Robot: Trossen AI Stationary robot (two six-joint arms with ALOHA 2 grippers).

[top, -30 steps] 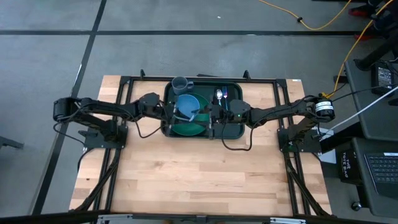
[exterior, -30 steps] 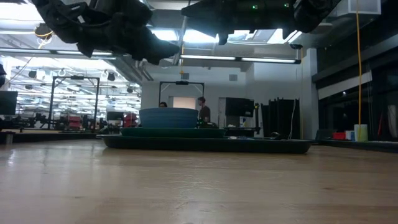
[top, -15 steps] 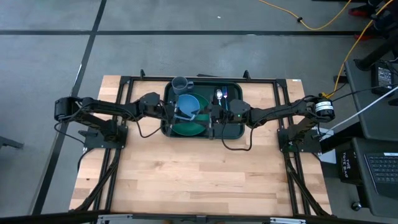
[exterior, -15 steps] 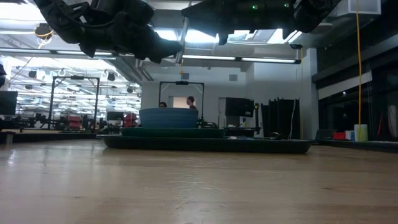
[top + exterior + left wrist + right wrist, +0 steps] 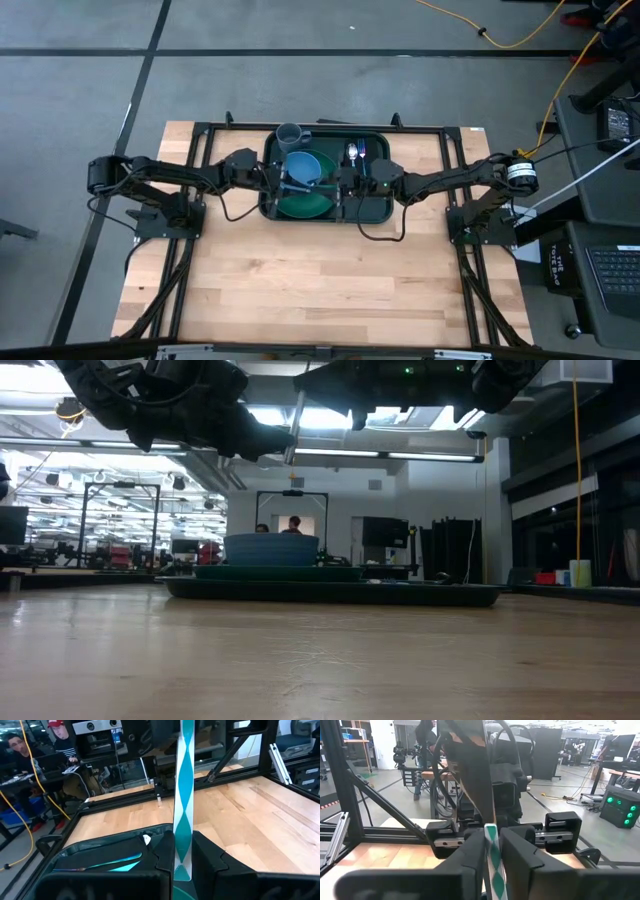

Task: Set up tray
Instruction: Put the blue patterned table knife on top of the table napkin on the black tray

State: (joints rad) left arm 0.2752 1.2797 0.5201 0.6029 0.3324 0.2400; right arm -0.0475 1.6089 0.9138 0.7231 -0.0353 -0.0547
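Both grippers are on the teal-and-white knife (image 5: pixel 318 187), so next my left gripper opens and moves clear before my right gripper puts the knife down beside the cutlery (image 5: pixel 357 152).
A knife with a teal-and-white patterned handle (image 5: pixel 184 795) stands upright between my two grippers, above the blue bowl (image 5: pixel 303 168). The bowl sits on a green plate (image 5: pixel 300 207) in the dark green tray (image 5: pixel 375 212), which lies flat on the table's far half. My left gripper (image 5: pixel 283 181) is shut on one end of the knife. My right gripper (image 5: pixel 343 183) faces it and is shut on the other end (image 5: pixel 494 851). In the low view both arms hang well above the tray (image 5: pixel 400 595). My left gripper pinches the knife near its one end (image 5: pixel 183 862) between its two fingers. It comes level from the table's left, and the knife stands upright, across the fingers, clear of the bowl. My right gripper has the knife's handle (image 5: pixel 493 840) between its two fingers (image 5: pixel 476 851). It comes level from the table's right, with the knife upright across the fingers and clear of the tray.
A grey-blue cup (image 5: pixel 289 133) stands at the tray's far left corner. Cutlery (image 5: pixel 355 152) lies in the tray's right part. The wooden table's near half (image 5: pixel 320 280) is bare. A black frame runs around the table's far edge, and people show in the room beyond.
My right gripper has closed its fingers in on the knife's handle without shifting. My left gripper and the knife have kept their place above the bowl.
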